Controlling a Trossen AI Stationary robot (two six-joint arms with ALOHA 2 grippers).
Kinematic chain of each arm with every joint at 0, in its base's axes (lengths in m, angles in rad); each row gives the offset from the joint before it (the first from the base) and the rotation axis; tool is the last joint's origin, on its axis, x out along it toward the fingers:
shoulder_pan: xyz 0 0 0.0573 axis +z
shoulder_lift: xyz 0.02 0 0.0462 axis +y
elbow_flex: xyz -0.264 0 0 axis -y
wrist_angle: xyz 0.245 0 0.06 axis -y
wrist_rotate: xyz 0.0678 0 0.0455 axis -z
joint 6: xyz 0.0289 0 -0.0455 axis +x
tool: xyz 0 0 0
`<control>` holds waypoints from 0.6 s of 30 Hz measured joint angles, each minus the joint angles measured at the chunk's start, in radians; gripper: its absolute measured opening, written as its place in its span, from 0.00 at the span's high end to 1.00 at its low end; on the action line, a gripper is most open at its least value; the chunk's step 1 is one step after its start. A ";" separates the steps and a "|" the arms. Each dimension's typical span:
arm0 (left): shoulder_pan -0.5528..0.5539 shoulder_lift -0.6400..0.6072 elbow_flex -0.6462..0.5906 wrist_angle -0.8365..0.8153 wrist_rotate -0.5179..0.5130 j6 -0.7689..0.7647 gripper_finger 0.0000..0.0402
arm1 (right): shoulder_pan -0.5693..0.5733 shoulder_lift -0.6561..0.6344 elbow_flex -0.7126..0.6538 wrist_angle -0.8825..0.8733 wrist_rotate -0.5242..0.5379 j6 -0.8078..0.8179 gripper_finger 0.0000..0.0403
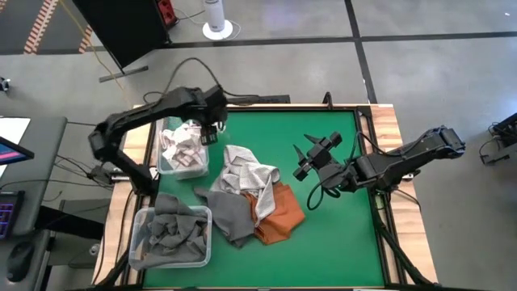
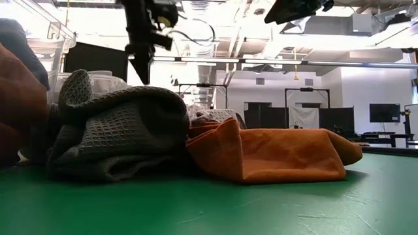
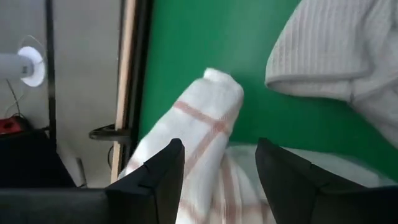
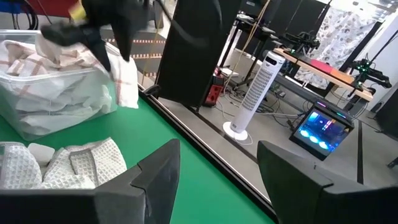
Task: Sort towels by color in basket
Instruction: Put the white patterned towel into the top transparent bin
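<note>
One loose towel corner (image 3: 214, 96) is hanging over the clear basket's rim, so the white towel (image 1: 184, 145) will bunch up and fold back into the clear basket when I raise that corner.
My left gripper (image 3: 221, 149) hangs open above the far-left clear basket (image 1: 164, 164), touching nothing. Below its fingers lie white towels with red checks (image 3: 199, 124). They fill that basket (image 4: 56, 118), and one corner (image 4: 126, 81) hangs over its rim. A second clear basket (image 1: 145, 217) at the near left holds dark grey towels (image 1: 171, 234). On the green mat lies a pile: a white-and-grey towel (image 1: 244, 174), a dark grey towel (image 2: 124, 130) and a rust-orange towel (image 2: 281, 153). My right gripper (image 4: 217, 149) is open in the air to the right of the pile.
The green mat (image 1: 339, 250) shows bare to the right of the pile and along the near edge. A wooden frame (image 1: 396, 129) borders the table. A white tower fan (image 4: 252, 93) and a computer case with lit fans (image 4: 320, 130) stand beyond the far edge.
</note>
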 joint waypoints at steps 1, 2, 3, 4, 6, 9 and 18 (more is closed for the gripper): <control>0.003 0.026 0.000 -0.003 -0.002 0.011 0.54 | 0.000 0.000 0.000 0.000 0.000 0.000 0.39; 0.006 0.054 0.000 -0.010 -0.003 0.018 0.54 | 0.000 0.000 0.000 0.000 0.000 0.000 0.39; 0.012 0.082 0.000 -0.021 -0.004 0.021 0.54 | 0.000 0.000 0.000 0.000 0.000 0.000 0.39; 0.017 0.109 0.000 -0.034 -0.011 0.024 0.54 | 0.000 0.000 0.000 0.000 0.000 0.000 0.39; 0.027 0.160 0.000 -0.058 -0.046 0.030 0.54 | 0.000 0.000 0.000 -0.001 0.000 0.000 0.39; 0.035 0.225 0.000 -0.096 -0.136 0.045 0.54 | 0.000 0.000 0.000 -0.004 0.000 0.000 0.39; 0.012 0.278 0.000 -0.116 -0.235 0.091 0.75 | 0.000 0.000 0.000 -0.007 0.000 -0.005 0.39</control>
